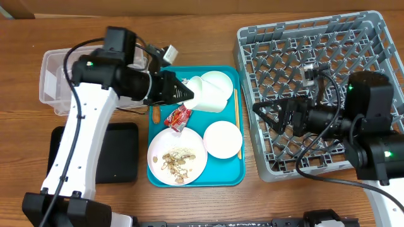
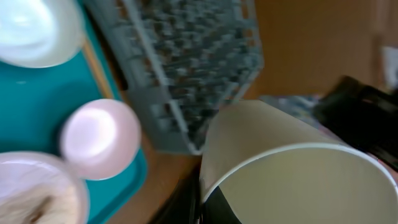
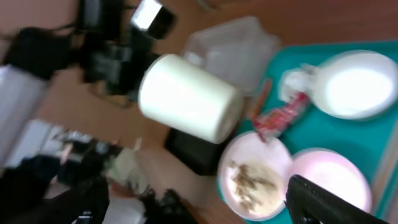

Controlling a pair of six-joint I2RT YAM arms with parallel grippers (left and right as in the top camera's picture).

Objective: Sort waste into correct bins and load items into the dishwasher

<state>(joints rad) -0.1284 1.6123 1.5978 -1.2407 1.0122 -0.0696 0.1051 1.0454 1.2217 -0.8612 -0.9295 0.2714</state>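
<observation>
The cup's rim (image 1: 195, 94) is held by my left gripper away from the dish rack, so next my right gripper grabs the cup by its base and loads it.
My left gripper (image 1: 189, 93) is shut on a small white cup (image 1: 207, 94) and holds it on its side above the teal tray (image 1: 189, 180). The cup fills the left wrist view (image 2: 292, 168) and shows in the right wrist view (image 3: 186, 96). On the tray lie a white plate (image 1: 177, 161) with tan food scraps (image 1: 177, 159), a pale pink bowl (image 1: 222, 139), a white bowl (image 1: 218, 80), a red snack wrapper (image 1: 178, 117), a carrot (image 1: 154, 115) and chopsticks (image 1: 237, 120). My right gripper (image 1: 271, 113) is open and empty over the grey dish rack (image 1: 315, 63).
A clear tub (image 1: 53, 79) stands at the far left, with a black tray (image 1: 117, 151) in front of it. A crumpled white napkin (image 3: 291, 81) lies next to the white bowl (image 3: 354, 84). The left arm's cable runs near the tub.
</observation>
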